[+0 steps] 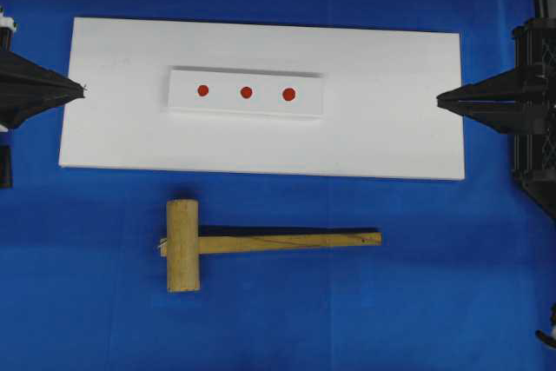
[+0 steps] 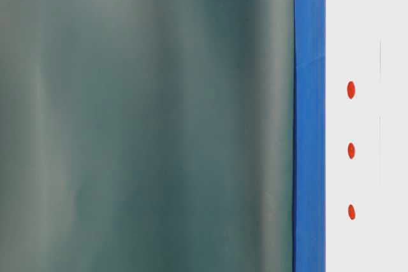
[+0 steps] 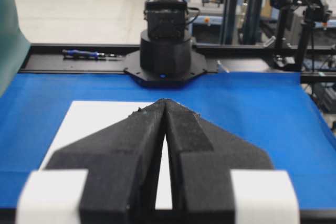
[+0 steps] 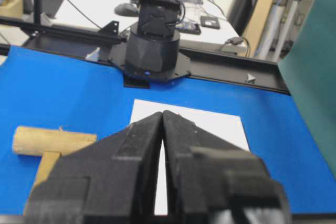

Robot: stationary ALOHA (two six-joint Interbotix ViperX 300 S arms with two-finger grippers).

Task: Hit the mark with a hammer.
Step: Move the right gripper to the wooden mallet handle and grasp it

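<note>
The hammer's loose end (image 1: 368, 239) points at my right gripper with clear cloth around it, so I should keep going closer until my fingers grip the hammer's handle (image 1: 300, 241).
The wooden hammer (image 1: 200, 243) lies flat on the blue cloth in front of the white board (image 1: 382, 119), head to the left, handle pointing right. Its head and part of the handle also show in the right wrist view as the hammer (image 4: 50, 142). A raised white strip (image 1: 246, 109) on the board carries three red marks: the left mark (image 1: 203, 90), the middle mark (image 1: 246, 92) and the right mark (image 1: 289, 94). My left gripper (image 1: 83, 89) is shut and empty at the board's left edge. My right gripper (image 1: 440, 101) is shut and empty at the board's right edge.
Blue cloth (image 1: 417, 301) covers the table around the board. A green sheet (image 2: 146, 119) fills most of the table-level view, with the red marks (image 2: 351, 151) beside it. The opposite arm's base (image 3: 164, 51) stands at the far end of the cloth.
</note>
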